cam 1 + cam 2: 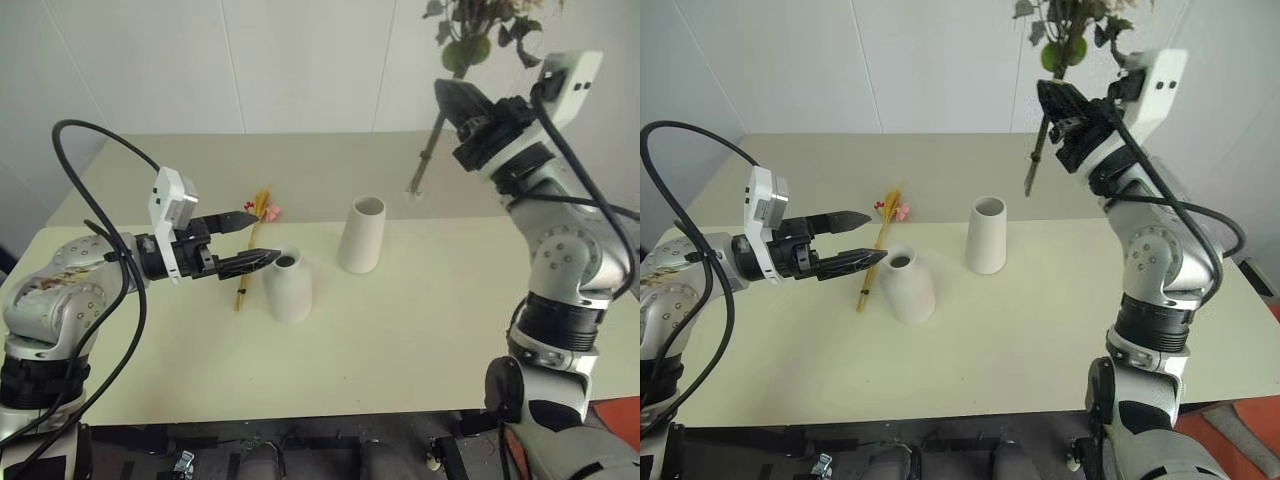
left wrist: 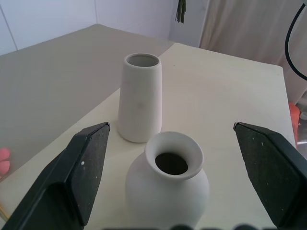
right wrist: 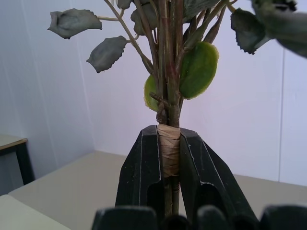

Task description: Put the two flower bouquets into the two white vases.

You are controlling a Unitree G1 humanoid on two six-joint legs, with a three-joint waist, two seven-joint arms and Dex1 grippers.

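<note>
My right gripper is holding the bushy bouquet's stem end [image 1: 1030, 188] hanging down, and the tapered vase's opening [image 1: 990, 207] is empty, so it should keep moving there until the stem end sits inside.
A squat white vase [image 1: 288, 287] stands on the cream table [image 1: 420, 340], with a taller tapered white vase [image 1: 362, 234] behind it to the right. My left gripper [image 1: 265, 236] hovers level just left of the squat vase, open, its fingers [image 2: 86, 163] on either side of the vase's mouth [image 2: 171, 163] without touching. Beneath that gripper lies the slim bouquet [image 1: 880, 235] of yellow stalks with small pink blooms, flat on the table. High at the right, my right gripper [image 1: 1058, 100] is shut on the wrapped stem of the bushy bouquet [image 3: 170, 72], whose stem end [image 1: 425, 165] hangs down.
A second beige table surface [image 1: 300, 160] runs behind the cream one up to a white wall. Something orange [image 1: 620, 420] lies on the floor at the lower right. Black cables [image 1: 110, 150] loop off both arms.
</note>
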